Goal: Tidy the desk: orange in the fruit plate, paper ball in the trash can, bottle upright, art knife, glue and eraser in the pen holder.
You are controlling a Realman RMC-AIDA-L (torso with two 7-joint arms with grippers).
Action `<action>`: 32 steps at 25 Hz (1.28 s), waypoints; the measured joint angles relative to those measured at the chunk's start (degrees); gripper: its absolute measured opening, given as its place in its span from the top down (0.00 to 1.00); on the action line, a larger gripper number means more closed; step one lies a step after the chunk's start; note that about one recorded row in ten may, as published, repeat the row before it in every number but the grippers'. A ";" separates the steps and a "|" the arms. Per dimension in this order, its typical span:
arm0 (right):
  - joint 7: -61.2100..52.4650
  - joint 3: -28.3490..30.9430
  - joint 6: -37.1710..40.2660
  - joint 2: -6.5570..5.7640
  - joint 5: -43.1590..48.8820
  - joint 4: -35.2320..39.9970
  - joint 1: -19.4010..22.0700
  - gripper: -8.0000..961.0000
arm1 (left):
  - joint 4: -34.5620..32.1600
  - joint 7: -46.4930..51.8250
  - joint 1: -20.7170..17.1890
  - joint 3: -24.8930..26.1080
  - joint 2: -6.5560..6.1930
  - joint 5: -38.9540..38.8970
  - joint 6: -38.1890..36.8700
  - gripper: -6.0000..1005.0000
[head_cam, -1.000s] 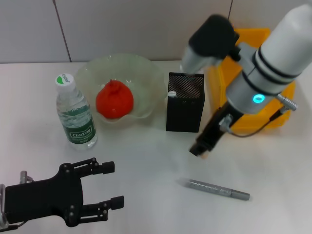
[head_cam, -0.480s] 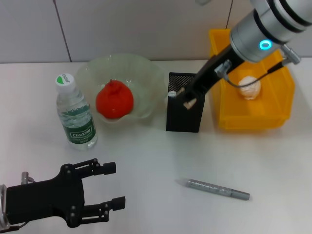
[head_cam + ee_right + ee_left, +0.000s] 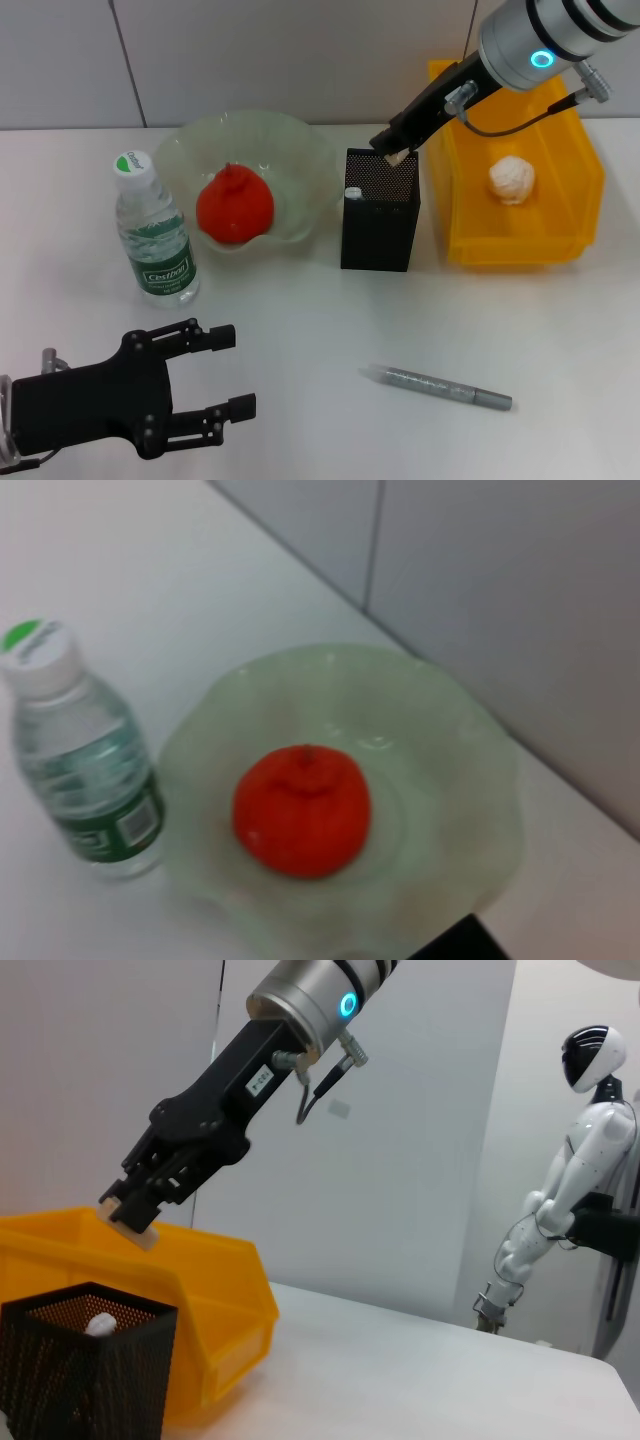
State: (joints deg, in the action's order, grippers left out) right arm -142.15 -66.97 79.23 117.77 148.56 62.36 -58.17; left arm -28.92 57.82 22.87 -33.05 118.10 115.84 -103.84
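The eraser [image 3: 398,157] is at the ends of my fingers, just above the pen holder's back rim. My right gripper should go on over the open top [image 3: 383,178] and let go there.
My right gripper [image 3: 395,152] is shut on the small beige eraser [image 3: 397,158] and hovers just over the back rim of the black mesh pen holder [image 3: 380,220]. The left wrist view shows the same pinch, the eraser [image 3: 141,1236] above the pen holder [image 3: 85,1380]. A white-topped item [image 3: 353,193] stands inside the holder. The orange [image 3: 234,206] lies in the fruit plate [image 3: 290,135]. The bottle [image 3: 153,235] stands upright to the plate's left. The paper ball [image 3: 511,180] rests in the yellow trash can [image 3: 560,250]. The grey art knife [image 3: 437,387] lies on the table. My left gripper [image 3: 222,372] is open at the front left.
The white table runs back to a grey panelled wall. The pen holder stands between the fruit plate and the trash can, close to both. A white humanoid robot [image 3: 560,1190] stands far off in the left wrist view.
My right gripper has risen from low in front of the pen holder and swung back over its rim, carrying the eraser. The left arm has barely moved.
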 joint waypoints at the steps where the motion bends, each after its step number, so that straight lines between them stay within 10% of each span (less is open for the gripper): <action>1: 0.00 0.00 0.00 0.00 0.00 0.00 0.00 0.72 | 0.00 0.00 0.00 0.00 0.00 0.00 0.00 0.22; 20: 0.36 -0.69 -7.60 1.04 2.62 -9.46 -2.24 0.70 | 0.79 -0.51 -0.72 0.00 0.03 -1.15 0.20 0.22; 32: 5.03 -0.61 0.19 1.33 -9.75 3.28 3.21 0.36 | 0.79 -0.52 -0.99 -0.19 0.02 -1.15 0.08 0.22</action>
State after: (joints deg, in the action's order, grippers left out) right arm -137.11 -67.58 79.41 119.10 138.81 65.64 -54.96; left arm -28.12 57.30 21.88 -33.23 118.12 114.69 -103.76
